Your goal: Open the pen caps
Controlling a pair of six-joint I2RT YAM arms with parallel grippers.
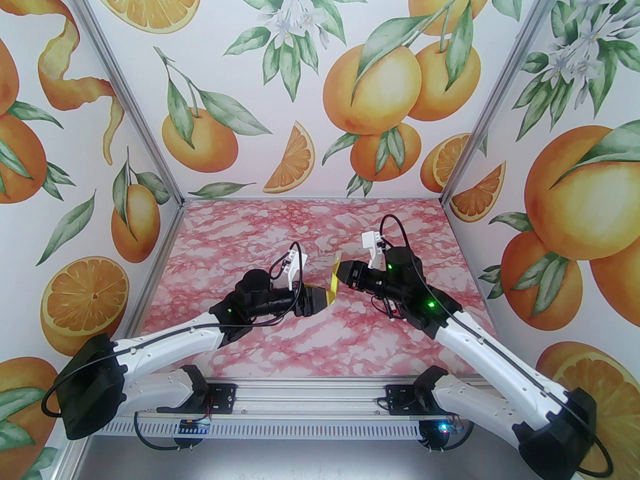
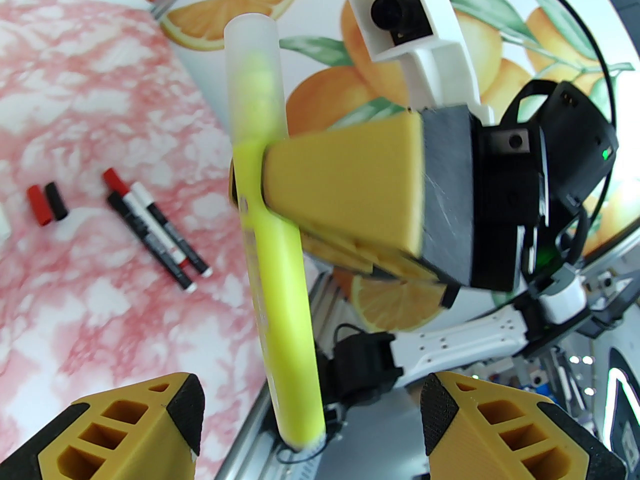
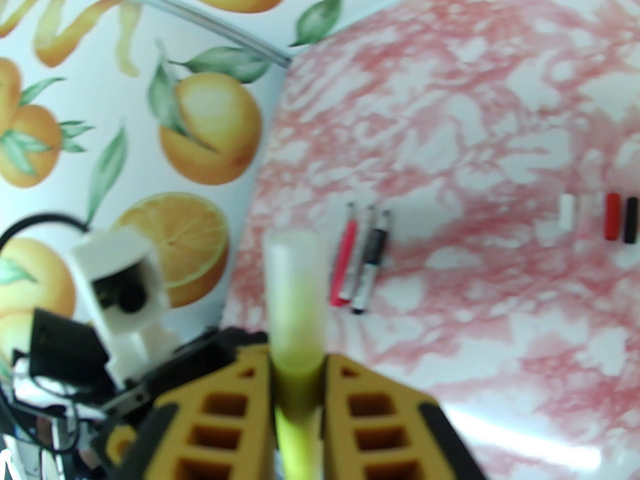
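Note:
My right gripper is closed on the yellow pen's body. My left gripper should grab the pen's lower end before my right gripper goes up to the pen's cap.
A yellow pen (image 2: 280, 288) stands upright in the air between the two arms, and its frosted pen cap (image 2: 250, 58) is still on the upper end. My right gripper (image 3: 297, 383) is shut on the barrel just below that cap (image 3: 292, 293). My left gripper (image 2: 312, 413) is open, its jaws either side of the pen's lower end with a gap on both sides. Loose on the table lie a white cap (image 3: 566, 211), a red cap (image 3: 612, 216) and a black cap (image 3: 631, 219). Three uncapped pens (image 3: 360, 263) lie side by side.
Both grippers meet over the middle of the pink marbled table (image 1: 300, 348), with the yellow pen (image 1: 332, 283) between them. Orange-print walls (image 1: 250, 93) close in the back and both sides. The uncapped pens (image 2: 155, 233) and the red and black caps (image 2: 47, 204) lie apart from each other.

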